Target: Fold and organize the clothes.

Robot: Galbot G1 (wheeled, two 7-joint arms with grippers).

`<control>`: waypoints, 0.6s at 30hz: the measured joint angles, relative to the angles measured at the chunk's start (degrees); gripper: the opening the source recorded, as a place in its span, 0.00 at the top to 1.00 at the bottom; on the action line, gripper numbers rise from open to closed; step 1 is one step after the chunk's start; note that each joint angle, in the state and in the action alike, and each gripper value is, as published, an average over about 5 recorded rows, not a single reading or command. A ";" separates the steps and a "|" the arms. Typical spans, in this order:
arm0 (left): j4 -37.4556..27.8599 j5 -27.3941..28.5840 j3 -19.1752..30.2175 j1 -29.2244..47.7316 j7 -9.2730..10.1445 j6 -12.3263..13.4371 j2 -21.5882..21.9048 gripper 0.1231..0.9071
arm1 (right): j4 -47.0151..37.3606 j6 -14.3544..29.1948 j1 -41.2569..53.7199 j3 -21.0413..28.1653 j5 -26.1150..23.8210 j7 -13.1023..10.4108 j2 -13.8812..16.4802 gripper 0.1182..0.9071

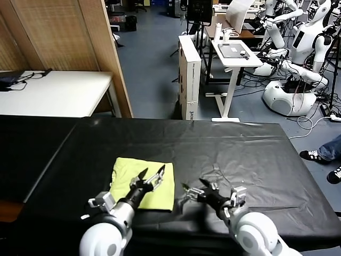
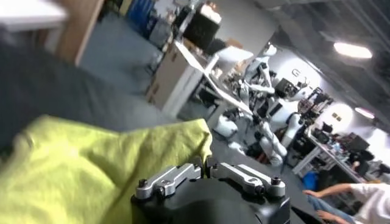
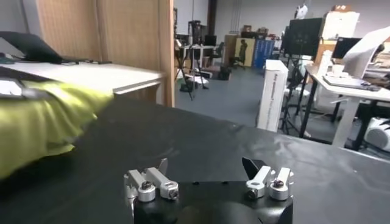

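Observation:
Next, I pinch the T-shirt's closest edge with my right gripper and drag the folded T-shirt, which lies off-centre toward my left gripper, to the table's middle.
The lime yellow-green T-shirt lies folded in a flat rectangle on the black table cloth, near the table's front. It fills the near ground of the left wrist view and shows in the right wrist view. My left gripper hovers over the shirt's right half with its jaws wide open; I see no cloth between them. My right gripper is open and empty, low over bare cloth just right of the shirt, fingertips spread wide.
The black cloth has creases right of the shirt. Behind the table are a white table, a wooden partition, a white box, a small desk and other robots. A person's feet show at the right.

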State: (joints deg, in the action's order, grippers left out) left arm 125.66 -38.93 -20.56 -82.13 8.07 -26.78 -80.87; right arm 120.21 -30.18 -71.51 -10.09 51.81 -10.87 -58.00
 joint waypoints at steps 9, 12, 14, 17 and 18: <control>2.12 0.61 -3.02 -2.33 -0.02 0.99 3.68 0.00 | -4.74 0.45 3.34 5.74 -0.17 0.33 -4.80 0.01; 2.83 0.60 -3.44 -2.91 0.00 0.95 4.05 0.00 | -6.07 0.79 3.61 6.36 -0.79 0.75 -5.95 0.08; 3.13 0.63 -3.77 -3.13 0.02 0.89 4.30 0.00 | -6.77 1.03 3.56 6.45 -1.07 1.15 -6.41 0.19; 3.30 0.81 -4.18 -3.52 0.04 0.82 4.65 0.00 | -7.65 1.35 3.43 6.43 -1.46 1.75 -6.92 0.41; 3.33 0.85 -4.28 -3.67 0.04 0.81 4.71 0.00 | -7.88 1.42 3.41 6.42 -1.55 1.89 -7.07 0.48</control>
State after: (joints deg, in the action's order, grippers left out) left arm 128.99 -38.09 -24.84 -85.80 8.11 -25.97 -76.16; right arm 112.32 -28.76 -68.10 -3.66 50.26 -8.98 -65.07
